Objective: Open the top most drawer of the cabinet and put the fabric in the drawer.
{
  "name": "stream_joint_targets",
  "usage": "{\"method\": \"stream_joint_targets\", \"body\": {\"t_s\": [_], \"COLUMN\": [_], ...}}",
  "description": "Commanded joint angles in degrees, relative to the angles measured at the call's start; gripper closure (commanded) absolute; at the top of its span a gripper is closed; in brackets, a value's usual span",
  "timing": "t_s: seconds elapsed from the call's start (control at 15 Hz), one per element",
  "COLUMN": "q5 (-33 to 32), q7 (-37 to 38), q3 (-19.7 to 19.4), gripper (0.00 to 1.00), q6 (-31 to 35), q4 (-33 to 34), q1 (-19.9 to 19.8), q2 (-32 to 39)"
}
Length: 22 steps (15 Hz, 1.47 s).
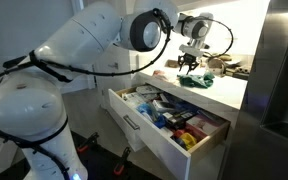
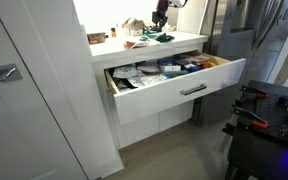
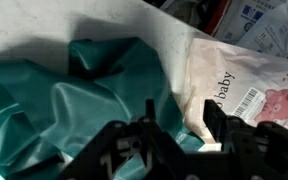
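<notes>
The finger of my gripper is over the baby wipes pack (image 3: 236, 88) next to the fabric's edge. I should move over the fabric's inner folds (image 3: 102, 100) before I go down and close.
The teal fabric (image 3: 74, 90) lies crumpled on the white countertop; it shows in both exterior views (image 1: 196, 80) (image 2: 156, 39). My gripper (image 3: 179, 120) hovers just above the fabric's edge with its black fingers apart and nothing held. It also shows in both exterior views (image 1: 187, 62) (image 2: 160, 22). The top drawer (image 1: 149, 135) (image 2: 184, 90) of the white cabinet is pulled out and is crowded with several packets and small items.
A pale "baby" wipes pack (image 3: 234, 85) lies right beside the fabric under my right finger. Other clutter sits on the counter (image 1: 229, 68). A steel fridge (image 1: 284, 70) stands beside the counter. A white cabinet door (image 2: 24, 90) is near the drawer.
</notes>
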Motion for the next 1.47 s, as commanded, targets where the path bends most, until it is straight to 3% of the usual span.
{"method": "stream_joint_targets", "body": {"t_s": [0.0,0.27,0.73,1.4], "q5": [-3.5,-11.6,-22.7,-21.6], "q7": [-2.2,-3.8,-5.1,-2.4], "q3": [-0.9,-2.8,-5.0,-3.6], "gripper": [0.2,0.2,0.2,0.2], "q6": [-5.8,-8.6,-3.0,2.8], "q4": [0.3,-0.5,-2.2,-5.4], "q1": [1.4,3.2,5.2,4.2], "q2": [-0.6,-1.2,-1.4,-1.5]}}
